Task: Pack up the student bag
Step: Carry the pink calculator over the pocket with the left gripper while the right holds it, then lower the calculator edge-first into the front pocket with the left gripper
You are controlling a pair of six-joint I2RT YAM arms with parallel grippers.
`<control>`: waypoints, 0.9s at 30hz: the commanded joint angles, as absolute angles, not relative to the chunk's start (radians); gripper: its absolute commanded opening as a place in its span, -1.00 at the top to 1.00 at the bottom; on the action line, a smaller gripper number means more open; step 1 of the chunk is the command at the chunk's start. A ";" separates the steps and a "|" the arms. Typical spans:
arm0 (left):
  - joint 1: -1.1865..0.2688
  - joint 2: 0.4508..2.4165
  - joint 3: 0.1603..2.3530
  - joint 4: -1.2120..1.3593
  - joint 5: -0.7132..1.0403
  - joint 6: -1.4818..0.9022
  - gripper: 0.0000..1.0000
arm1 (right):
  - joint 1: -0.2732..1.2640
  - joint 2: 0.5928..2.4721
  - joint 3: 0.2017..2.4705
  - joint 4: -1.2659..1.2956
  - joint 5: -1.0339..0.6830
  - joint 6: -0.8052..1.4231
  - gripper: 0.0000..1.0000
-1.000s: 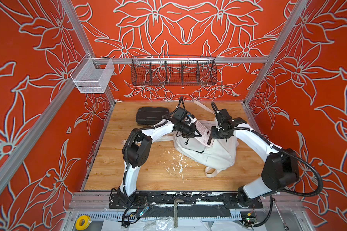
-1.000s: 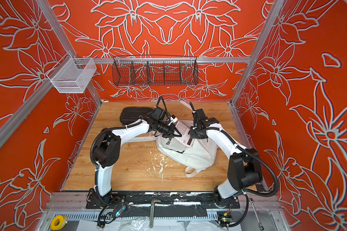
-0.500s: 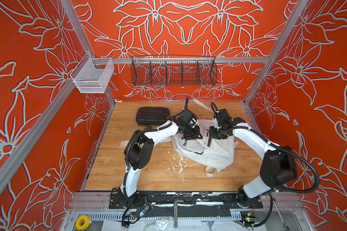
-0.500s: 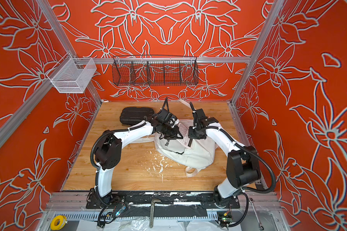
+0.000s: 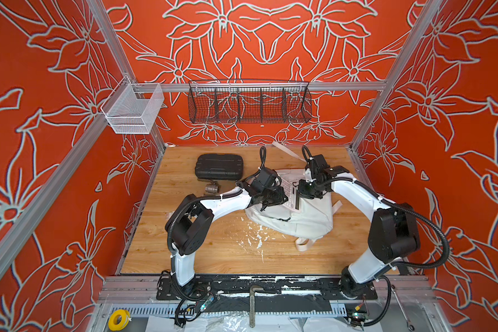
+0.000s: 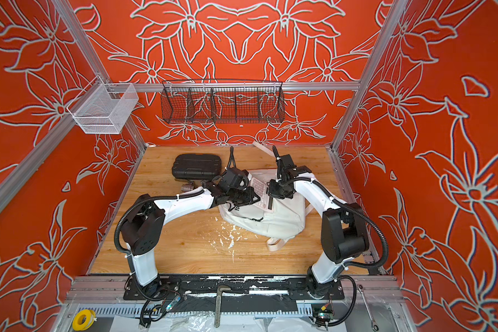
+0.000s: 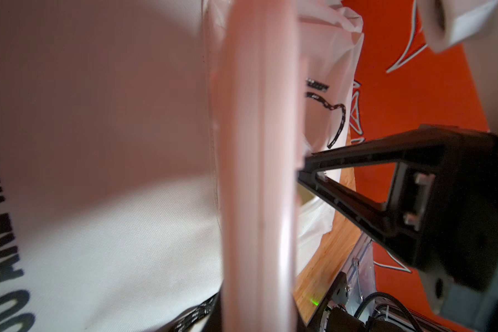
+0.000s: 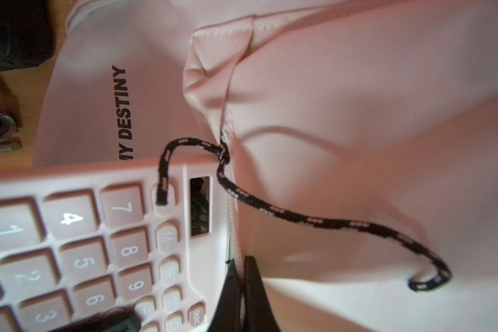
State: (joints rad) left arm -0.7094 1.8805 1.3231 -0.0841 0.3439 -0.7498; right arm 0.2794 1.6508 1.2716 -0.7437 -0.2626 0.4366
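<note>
The robot's right gripper should take hold of the pocket's zipper edge [image 8: 234,235] again and keep it open, because the pink calculator's screen end [image 8: 213,213] sits too shallow at the bag's pocket.
The student bag [image 5: 305,218] [image 6: 279,218], a white backpack with black print, lies on the wooden floor right of centre in both top views. My left gripper [image 5: 279,198] [image 7: 258,310] is shut on a pink calculator [image 5: 289,192] [image 7: 259,143] and holds it over the bag's upper part. The calculator's keys [image 8: 81,258] face the right wrist camera beside the zipper line. My right gripper [image 5: 302,192] [image 8: 243,267] is shut on the bag's fabric edge by the zipper. A black cord zipper pull [image 8: 299,218] lies loose on the fabric.
A black hard case [image 5: 219,166] and a metal fitting [image 5: 212,188] lie at the back left of the floor. White flecks [image 5: 253,238] are scattered in front of the bag. A black wire basket [image 5: 249,103] and a white mesh basket [image 5: 133,112] hang on the wall rails.
My left gripper has shifted slightly right and lower onto the bag with the calculator. The right gripper has kept its hold and hardly moved.
</note>
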 commanded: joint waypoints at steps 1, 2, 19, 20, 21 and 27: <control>-0.727 1.859 1.306 0.142 0.262 -0.750 1.00 | 0.296 1.678 1.324 -0.783 -0.425 0.466 1.00; -0.739 1.851 1.298 0.155 0.235 -0.739 1.00 | 0.296 1.686 1.329 -0.785 -0.440 0.471 1.00; -0.760 2.011 1.310 0.271 0.271 -0.818 1.00 | 0.298 1.766 1.344 -0.859 -0.103 0.309 0.62; -0.760 2.021 1.308 0.279 0.272 -0.823 1.00 | 0.298 1.771 1.341 -0.850 -0.088 0.305 0.58; -0.760 2.025 1.308 0.282 0.272 -0.824 1.00 | 0.298 1.778 1.341 -0.849 -0.071 0.302 0.51; -0.759 2.042 1.315 0.290 0.279 -0.832 1.00 | 0.298 1.786 1.349 -0.872 0.003 0.290 0.32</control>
